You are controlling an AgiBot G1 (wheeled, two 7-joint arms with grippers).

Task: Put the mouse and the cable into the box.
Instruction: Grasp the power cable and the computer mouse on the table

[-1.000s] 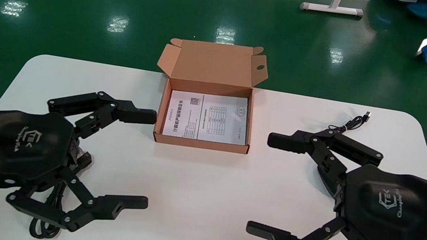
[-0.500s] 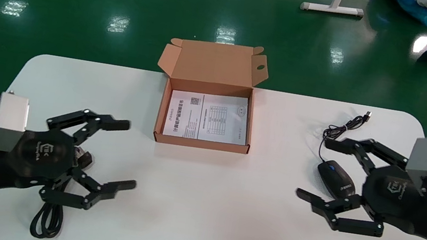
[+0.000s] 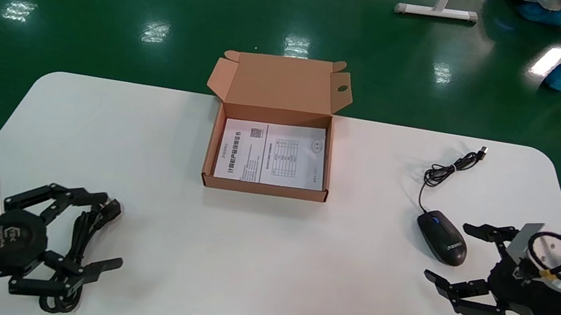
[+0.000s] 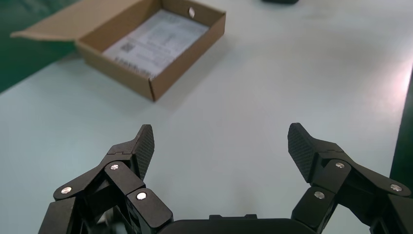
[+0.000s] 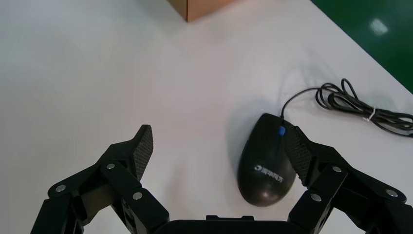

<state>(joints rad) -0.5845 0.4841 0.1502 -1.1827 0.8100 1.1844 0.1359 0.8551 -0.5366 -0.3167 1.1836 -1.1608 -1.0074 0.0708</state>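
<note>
The cord's coils (image 3: 437, 174) are held together by a white tie (image 5: 371, 114), so I expect the cord to stay in a bundle and hang from the mouse when the robot lifts the mouse.
An open cardboard box (image 3: 212, 154) with a printed sheet inside stands at the table's far middle, and shows far off in the left wrist view (image 4: 160, 87). A black mouse (image 3: 441, 237) lies at the right, its cord bundled (image 3: 448, 170) behind it. My right gripper (image 3: 448, 251) is open low beside the mouse. In the right wrist view (image 5: 219, 136) the mouse (image 5: 265, 165) lies between the fingers, close against one. A coiled black cable (image 3: 78, 238) lies at the near left, under my open left gripper (image 3: 116, 234). Only bare table shows between its fingers (image 4: 220, 134).
The white table (image 3: 264, 266) has rounded far corners, with green floor beyond. The box lid (image 3: 281, 81) stands up at the back. A table leg (image 3: 436, 8) and a person's feet are far off on the floor.
Both arms have pulled back from the middle toward the table's near corners and dropped lower. The mouse, hidden before, has come into sight.
</note>
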